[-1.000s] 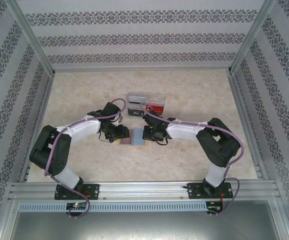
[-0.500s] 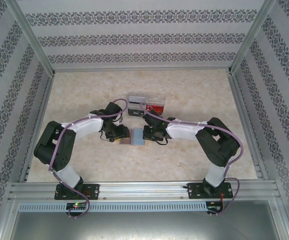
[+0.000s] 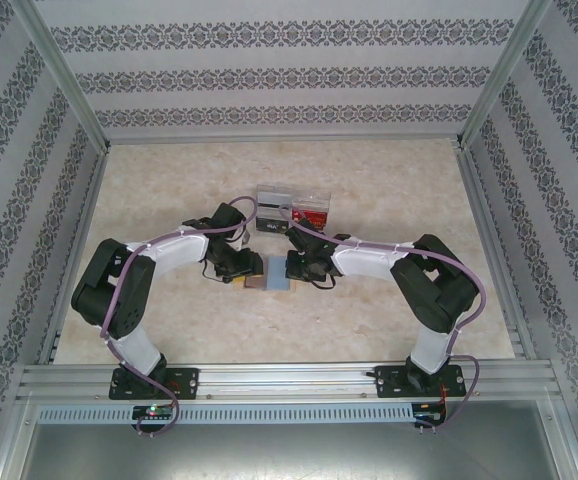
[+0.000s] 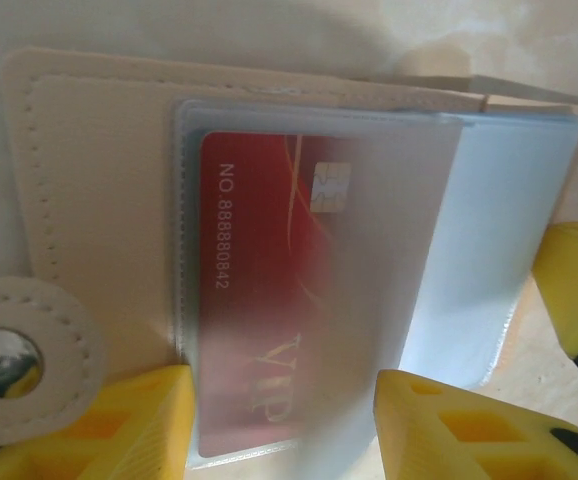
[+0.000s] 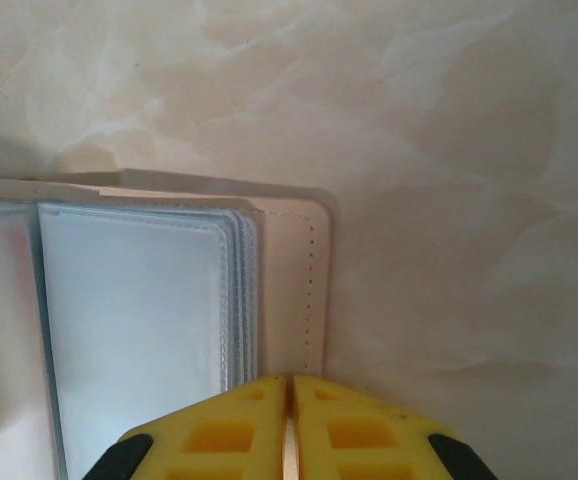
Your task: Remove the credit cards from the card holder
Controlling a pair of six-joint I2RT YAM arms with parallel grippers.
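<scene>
My left gripper should, as it straddles the red credit card in its sleeve [image 4: 259,290], hold the sleeve's stitched edge [image 4: 180,320] while my right gripper pulls the card out.
The card holder [image 3: 266,281] lies open on the table between both grippers, beige outside with frosted sleeves [image 5: 134,320] inside. A red credit card [image 4: 269,300] marked VIP sits inside the top sleeve. My left gripper [image 4: 284,428] is open, its yellow fingers [image 4: 119,430] standing on either side of that sleeve's near end without squeezing it. My right gripper [image 5: 290,420] is shut, its tips down at the near edge of the holder's beige cover [image 5: 284,290]. One right finger [image 4: 577,285] shows past the sleeves in the left wrist view.
A clear plastic tray [image 3: 292,207] with a red item stands just behind the grippers. The holder's round snap tab [image 4: 14,360] lies beside my left finger. Metal frame rails and patterned walls [image 3: 29,200] enclose the table.
The left arm's elbow has swung to the right, bringing it closer to the holder. The right arm has stayed where it was, and the holder's left half has shifted slightly to the right.
</scene>
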